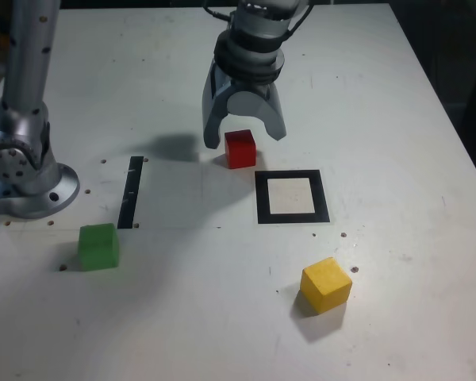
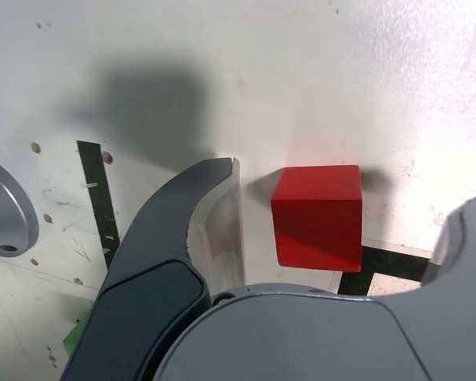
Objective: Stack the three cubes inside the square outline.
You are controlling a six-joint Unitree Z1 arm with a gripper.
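I should expect to find more holes hidden by the yellow cube [image 1: 326, 285] when I lift it, because small brown holes [image 1: 355, 270] dot the table beside it.
The red cube [image 1: 240, 149] rests on the white table just beyond the far-left corner of the square outline [image 1: 262, 198], as the exterior view shows it. My gripper [image 1: 244, 136] is lowered over the cube and open, one finger on each side. In the wrist view the red cube [image 2: 317, 214] sits between the fingers [image 2: 214, 214] of the gripper [image 2: 357, 182], with table showing on both sides of it. A corner of the square outline [image 2: 381, 266] shows behind the cube. The green cube [image 1: 98, 246] lies at the exterior view's left front, the yellow cube [image 1: 326, 284] at its right front.
A thin black strip [image 1: 131, 190] lies on the table between the arm's metal base [image 1: 24, 171] and the outline. The square's white centre holds nothing. The table [image 1: 397, 119] ends at its right edge, with dark floor beyond.
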